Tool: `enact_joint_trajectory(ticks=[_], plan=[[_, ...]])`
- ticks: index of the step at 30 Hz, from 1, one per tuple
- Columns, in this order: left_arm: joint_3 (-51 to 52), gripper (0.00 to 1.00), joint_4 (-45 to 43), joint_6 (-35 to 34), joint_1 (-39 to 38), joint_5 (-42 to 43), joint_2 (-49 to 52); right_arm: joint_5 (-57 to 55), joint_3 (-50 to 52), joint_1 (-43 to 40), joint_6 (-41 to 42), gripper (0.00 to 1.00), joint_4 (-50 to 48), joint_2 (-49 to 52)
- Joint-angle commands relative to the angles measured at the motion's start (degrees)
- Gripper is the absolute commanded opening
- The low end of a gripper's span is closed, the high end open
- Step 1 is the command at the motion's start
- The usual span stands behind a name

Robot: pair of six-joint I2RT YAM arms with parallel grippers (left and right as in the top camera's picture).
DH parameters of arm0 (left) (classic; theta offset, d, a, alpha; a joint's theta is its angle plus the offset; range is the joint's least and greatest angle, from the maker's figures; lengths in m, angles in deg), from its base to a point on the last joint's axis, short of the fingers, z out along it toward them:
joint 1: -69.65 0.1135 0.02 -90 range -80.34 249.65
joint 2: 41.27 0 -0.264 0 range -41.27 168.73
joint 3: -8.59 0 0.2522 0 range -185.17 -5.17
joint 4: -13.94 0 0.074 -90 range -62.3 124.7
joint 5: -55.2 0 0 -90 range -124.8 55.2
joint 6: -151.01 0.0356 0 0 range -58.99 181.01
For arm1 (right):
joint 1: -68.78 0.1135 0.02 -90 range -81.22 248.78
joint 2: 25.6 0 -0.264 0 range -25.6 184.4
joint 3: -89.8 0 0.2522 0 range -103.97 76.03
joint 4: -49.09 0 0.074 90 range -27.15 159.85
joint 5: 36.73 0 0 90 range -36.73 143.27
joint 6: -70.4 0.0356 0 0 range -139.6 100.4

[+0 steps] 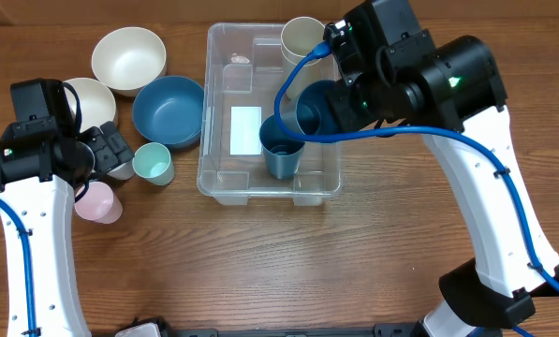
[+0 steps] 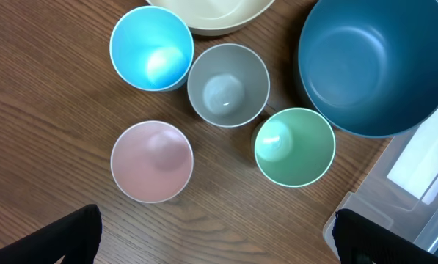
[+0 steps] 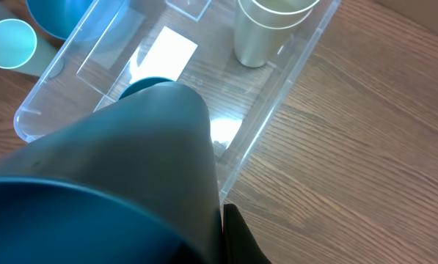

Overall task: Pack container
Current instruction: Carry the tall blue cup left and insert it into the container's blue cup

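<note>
The held cup's base (image 1: pixel 307 115) is heading toward the standing dark blue cup's opening (image 1: pixel 280 139). My right gripper keeps guiding the held cup in until it nests, then lets go.
The clear container (image 1: pixel 225 112) sits mid-table with a white label (image 1: pixel 245 129) on its base. Inside it stand two nested cream cups (image 1: pixel 302 39) at the far right corner and a dark blue cup (image 1: pixel 282 155) near the front. My right gripper (image 1: pixel 340 103) is shut on the rim of a second dark blue cup (image 1: pixel 315 108), tilted above the container's right side. In the right wrist view that cup (image 3: pixel 116 176) fills the lower left, one finger (image 3: pixel 241 238) pressed on its outer wall. My left gripper (image 2: pixel 219 242) hangs open and empty over the small cups, left of the container's corner (image 2: pixel 417 191).
Left of the container stand a pink cup (image 2: pixel 152 161), a grey cup (image 2: pixel 227 84), a mint cup (image 2: pixel 295 146) and a light blue cup (image 2: pixel 151 48). A blue bowl (image 1: pixel 169 110) and two cream bowls (image 1: pixel 128 59) lie behind them. Bare wood lies right of the container.
</note>
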Motion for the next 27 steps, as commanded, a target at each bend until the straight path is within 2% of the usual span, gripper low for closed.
enact_joint_trajectory(ticks=[1,22,24,26,27], plan=[[-1.25,1.0,-0.04,-0.79,0.22,0.5,0.09,2.51,0.46,0.33,-0.66,0.04,-1.55,0.37],[-1.25,1.0,-0.04,-0.79,0.22,0.5,0.09,4.39,0.5,1.4,-1.95,0.04,-0.92,6.84],[-1.25,1.0,-0.04,-0.79,0.22,0.5,0.09,4.42,0.5,1.4,-1.95,0.14,-1.07,7.15],[-1.25,1.0,-0.04,-0.79,0.22,0.52,0.09,4.42,0.5,1.4,-1.95,0.39,-1.68,7.13],[-1.25,1.0,-0.04,-0.79,0.22,0.5,0.09,4.42,0.5,1.4,-1.95,0.42,-1.95,7.13]])
